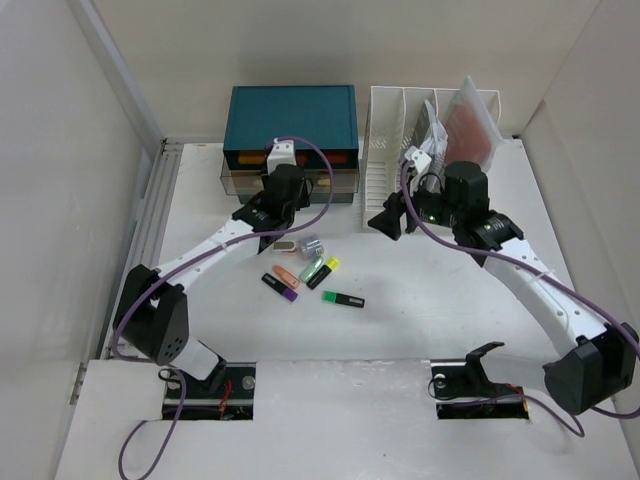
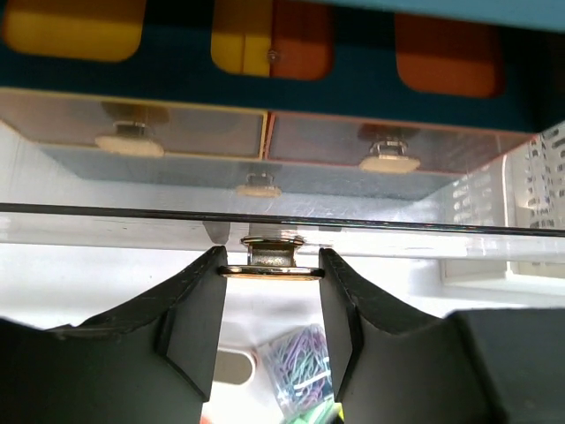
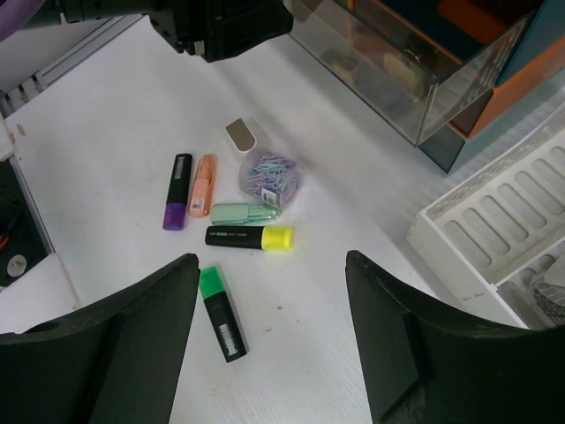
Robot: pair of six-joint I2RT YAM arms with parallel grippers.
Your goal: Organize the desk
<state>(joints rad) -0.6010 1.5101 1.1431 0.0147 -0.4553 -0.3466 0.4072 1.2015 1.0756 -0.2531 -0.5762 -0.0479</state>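
My left gripper is in the way of the open clear drawer (image 1: 335, 182). It should let go of the knob and move back before my right gripper takes the box of paper clips (image 1: 311, 246).
The white desk (image 1: 420, 310) carries a loose cluster of stationery: green (image 3: 221, 311), yellow (image 3: 250, 237), mint (image 3: 245, 212), orange (image 3: 203, 185) and purple (image 3: 177, 191) highlighters, a box of paper clips (image 3: 272, 172) and an eraser (image 3: 240, 135). My left gripper (image 2: 272, 265) is shut on the metal knob (image 2: 272, 252) of a clear drawer (image 3: 388, 71) that sticks out from under the teal cabinet (image 1: 291, 115). My right gripper (image 3: 269, 265) hangs open above the desk, right of the cluster, with nothing between its fingers.
A white slotted file rack (image 1: 400, 150) with papers in it stands at the back right, close behind the right gripper (image 1: 385, 220). The cabinet's orange and yellow drawer fronts (image 2: 446, 53) show above the clear drawer. Walls close in the desk on both sides.
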